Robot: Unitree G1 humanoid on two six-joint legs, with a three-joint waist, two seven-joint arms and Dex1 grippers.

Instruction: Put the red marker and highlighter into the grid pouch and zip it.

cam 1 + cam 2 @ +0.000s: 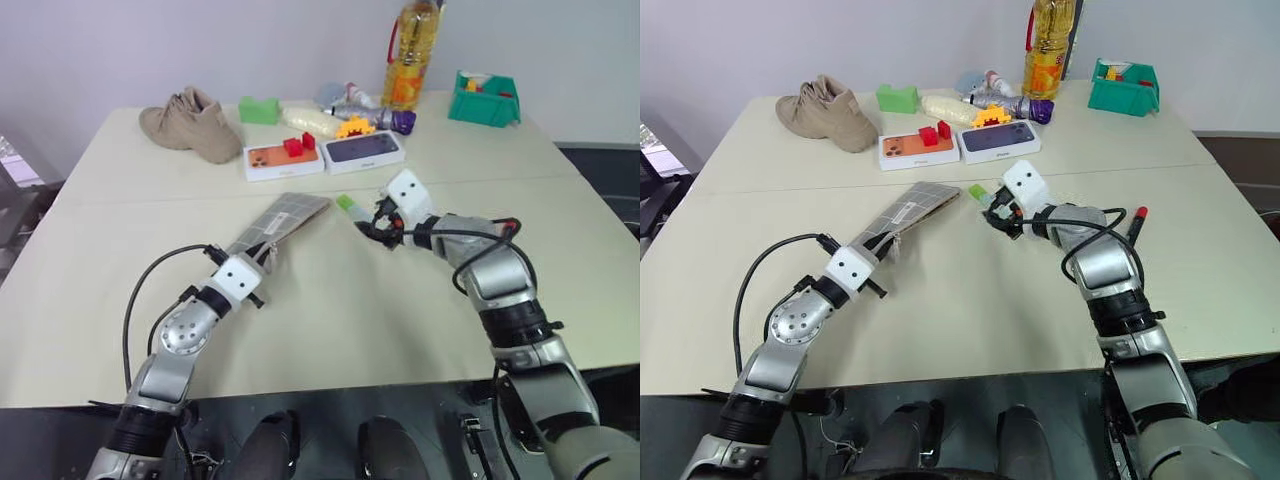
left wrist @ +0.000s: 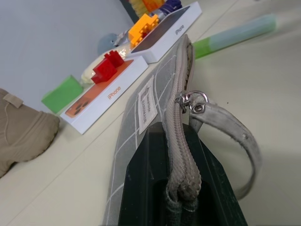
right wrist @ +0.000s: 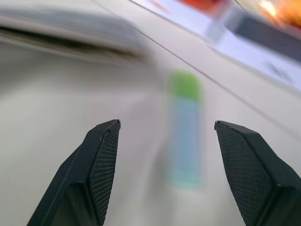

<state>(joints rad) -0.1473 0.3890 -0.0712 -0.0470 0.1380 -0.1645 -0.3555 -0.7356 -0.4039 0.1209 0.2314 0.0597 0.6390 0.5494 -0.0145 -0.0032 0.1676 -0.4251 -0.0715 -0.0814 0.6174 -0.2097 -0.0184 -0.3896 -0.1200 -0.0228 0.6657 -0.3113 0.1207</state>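
The highlighter [image 1: 351, 207] will slide straight in with its green cap first when I push it, because a dark gap [image 3: 61, 43] runs along the grid pouch's edge.
The grid pouch [image 1: 288, 214] is at mid-table with its near end raised, grey with white lines, its zipper pull [image 2: 193, 100] and strap hanging at the side. My left gripper [image 2: 181, 188] is shut on the pouch's near end, along the zipper edge. The highlighter [image 1: 980, 193], pale blue with a green cap, lies on the table just right of the pouch's far end. My right gripper [image 3: 167, 125] hovers open just short of the highlighter [image 3: 186, 136], which lies ahead of the gap between its fingers. The red marker [image 1: 1137, 222] rests on the table to the right, beyond my right forearm.
Behind the pouch are two white phone boxes [image 1: 283, 160] [image 1: 365, 150] with small red and yellow blocks on them. A tan shoe [image 1: 190, 122] sits far left, with a green block [image 1: 258, 110], an oil bottle [image 1: 412, 55] and a green bin [image 1: 484, 100] along the back.
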